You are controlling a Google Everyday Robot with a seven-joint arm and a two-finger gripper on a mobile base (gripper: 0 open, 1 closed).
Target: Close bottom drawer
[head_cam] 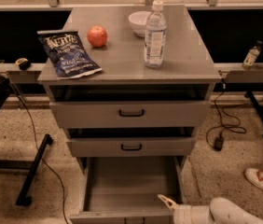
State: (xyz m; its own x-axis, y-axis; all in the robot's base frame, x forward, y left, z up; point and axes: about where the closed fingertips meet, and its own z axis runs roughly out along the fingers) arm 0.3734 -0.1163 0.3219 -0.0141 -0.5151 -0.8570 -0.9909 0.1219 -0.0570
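Note:
Both sides [85, 185] go straight back under the middle drawer. So the bottom drawer [129, 185] will slide straight in and stay level when I push its front panel.
The bottom drawer [131, 181] of the grey cabinet stands pulled far out, its grey box empty; its front panel [122, 217] runs along the bottom edge of the camera view and the handle is cut off. My gripper [168, 203] shows as a pale fingertip [165, 201] over the drawer's front right corner, with the white arm [224, 213] trailing off to the lower right. The middle drawer [131, 147] and the top drawer [131, 113] sit above, each slightly out, with black handles.
On the cabinet top [187, 55] lie a chip bag [68, 52], an apple [97, 36], a white bowl [140, 22] and a water bottle [155, 34]. Cables [224, 125] and a stand leg [33, 169] cross the floor. A shoe [262, 178] is at right.

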